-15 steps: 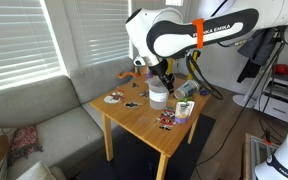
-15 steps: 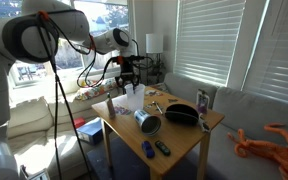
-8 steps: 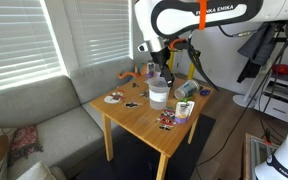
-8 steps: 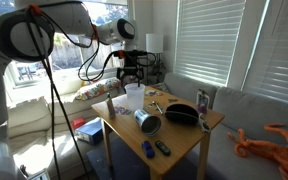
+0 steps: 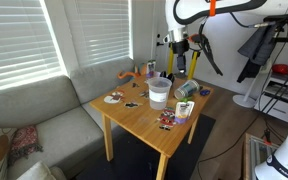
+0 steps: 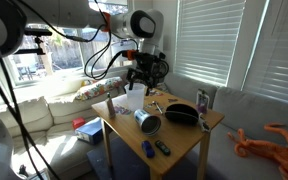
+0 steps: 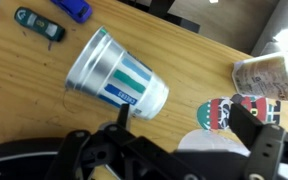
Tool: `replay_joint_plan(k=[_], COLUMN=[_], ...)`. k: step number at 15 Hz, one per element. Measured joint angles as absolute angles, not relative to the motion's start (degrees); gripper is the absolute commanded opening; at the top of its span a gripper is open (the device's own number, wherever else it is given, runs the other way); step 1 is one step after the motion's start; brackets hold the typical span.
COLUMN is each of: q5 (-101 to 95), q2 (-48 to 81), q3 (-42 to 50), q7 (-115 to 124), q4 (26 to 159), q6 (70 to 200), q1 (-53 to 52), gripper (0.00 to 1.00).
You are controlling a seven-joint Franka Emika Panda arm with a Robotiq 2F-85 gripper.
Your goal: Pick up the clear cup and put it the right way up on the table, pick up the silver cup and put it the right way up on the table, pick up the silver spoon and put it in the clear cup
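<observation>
The silver cup lies [image 7: 122,76] on its side below the robot's downward-pointing gripper, so next the gripper tilts toward the cup's opening [image 6: 149,123], grabs the cup's rim and turns the cup upright.
The clear cup [image 5: 158,92] stands upright near the middle of the table [image 5: 144,118]. It also shows in an exterior view [image 6: 132,99], and its whitish rim shows low between the fingers in the wrist view [image 7: 206,142]. The silver cup [image 6: 148,122] lies on its side next to it, with a striped label in the wrist view [image 7: 114,72]; it also shows in an exterior view [image 5: 186,88]. My gripper [image 5: 175,66] [image 6: 144,80] [image 7: 187,122] hangs open and empty above the cups. The silver spoon lies on the table between the clear cup and the black bowl-like thing.
A black bowl-like thing [image 6: 182,114], two food pouches [image 6: 203,99], two small blue and dark items [image 6: 154,149] and patterned coasters [image 7: 224,112] share the table. A grey sofa [image 5: 34,120] stands beside it.
My gripper has risen away from the clear cup and moved off to the side; the clear cup stays upright on the table. The silver cup has not moved.
</observation>
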State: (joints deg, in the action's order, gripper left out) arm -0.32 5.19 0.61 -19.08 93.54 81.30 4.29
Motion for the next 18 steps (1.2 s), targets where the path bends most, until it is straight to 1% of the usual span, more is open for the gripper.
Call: replay_joint_plan(k=[7, 14, 18], q5=[10.87, 23.35, 28.82], q2=[3.16, -1.04, -4.40], q3=[8.00, 11.85, 13.07], q7=[-18.15, -15.73, -14.88], q4=[105.70, 111.62, 114.73], q6=[89.62, 96.30, 103.87], q1=[10.57, 12.79, 12.83], gripper=[1.00, 1.00, 1.00])
